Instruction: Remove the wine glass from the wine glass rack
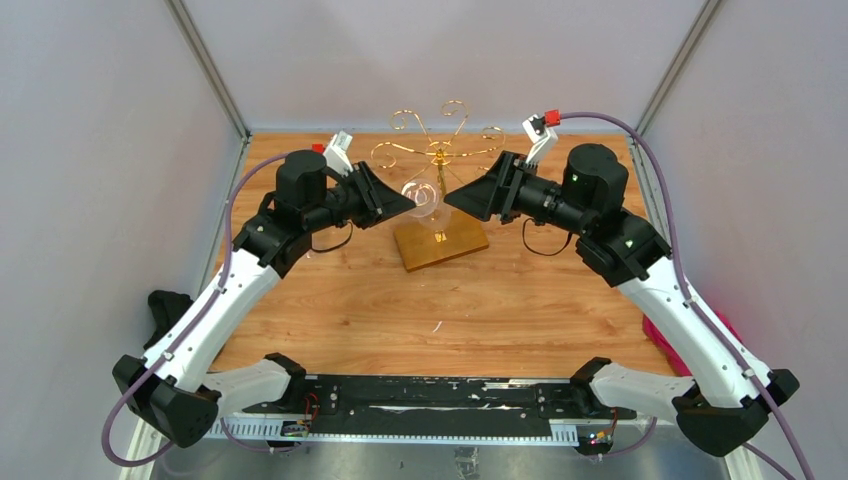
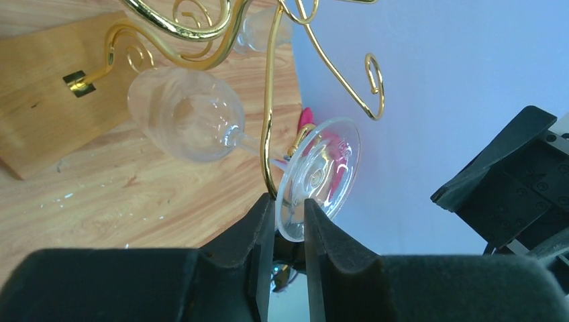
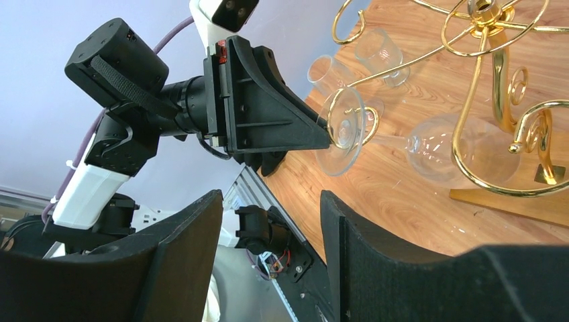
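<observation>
The wine glass is leaning with its bowl (image 2: 186, 114) toward the rack's pole. My left gripper should open to let the glass hang straight, and then grip the foot (image 2: 321, 176) of the glass squarely.
The gold wire wine glass rack (image 1: 438, 152) stands on its wooden base (image 1: 440, 243) at mid table. A clear wine glass (image 1: 424, 201) hangs upside down and tilted from a lower arm. In the left wrist view its bowl (image 2: 184, 115) is left of the gold arm (image 2: 269, 134) and its foot (image 2: 323, 169) is right of it. My left gripper (image 2: 290, 225) is shut on the foot's rim; this also shows in the right wrist view (image 3: 341, 129). My right gripper (image 3: 272, 221) is open and empty, just right of the rack's pole (image 1: 456, 197).
Two more clear glasses (image 3: 382, 45) stand on the table left of the rack. A pink cloth (image 1: 690, 330) lies at the table's right edge. Grey walls close in the left, right and back. The two gripper heads face each other closely across the rack.
</observation>
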Motion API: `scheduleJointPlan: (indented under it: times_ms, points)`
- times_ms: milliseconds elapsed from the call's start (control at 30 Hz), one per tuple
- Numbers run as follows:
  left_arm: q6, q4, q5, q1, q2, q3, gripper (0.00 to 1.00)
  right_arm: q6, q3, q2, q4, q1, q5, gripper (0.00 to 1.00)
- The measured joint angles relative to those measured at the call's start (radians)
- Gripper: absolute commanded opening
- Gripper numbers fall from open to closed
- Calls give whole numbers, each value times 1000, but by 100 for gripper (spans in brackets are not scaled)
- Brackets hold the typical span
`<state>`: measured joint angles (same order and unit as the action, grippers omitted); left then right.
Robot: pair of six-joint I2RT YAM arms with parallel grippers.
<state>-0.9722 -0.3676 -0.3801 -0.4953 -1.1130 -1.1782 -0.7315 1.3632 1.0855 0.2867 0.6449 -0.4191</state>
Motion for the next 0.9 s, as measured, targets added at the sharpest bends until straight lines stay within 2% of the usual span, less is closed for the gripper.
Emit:
scheduleJointPlan:
  times_ms: [267, 533, 767, 900]
  points:
    - [-16, -95, -19, -1, -21, -78, 24, 0, -7, -9, 1, -6, -1, 60]
    - [-19, -90, -46, -5, -32, -185, 23, 0, -14, -9, 2, -13, -7, 60]
    - [-24, -53, -59, -5, -30, -147, 22, -1, -20, -11, 3, -31, -19, 60]
    - [-24, -53, -63, -5, -30, -120, 27, -1, -22, -16, 3, -36, -27, 60]
